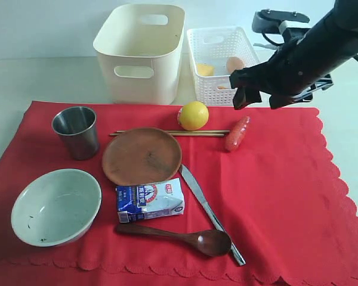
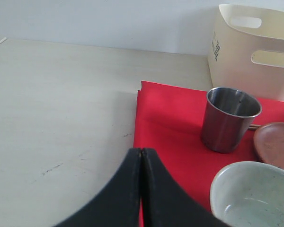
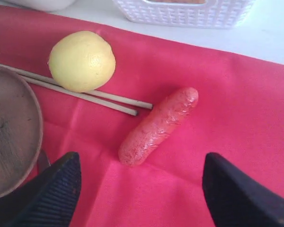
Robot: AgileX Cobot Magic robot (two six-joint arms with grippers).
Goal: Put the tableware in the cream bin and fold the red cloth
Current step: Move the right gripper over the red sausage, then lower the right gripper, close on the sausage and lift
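Observation:
My gripper will carry the sausage to the basket, and I should expect other food lying inside then, because a brown patch shows at the white lattice basket's front.
The red cloth covers the table front. On it stand a steel cup, a brown plate and a pale bowl. The chopsticks lie behind the plate, the knife and wooden spoon in front of it. The cream bin stands behind the cloth. My right gripper hangs open and empty above the sausage. My left gripper is shut and empty over the cloth's left edge, near the cup and bowl.
A lemon touches the chopsticks, and the sausage lies at their right end. A milk carton sits between plate and spoon. The white lattice basket, holding an egg and a cheese wedge, stands right of the cream bin.

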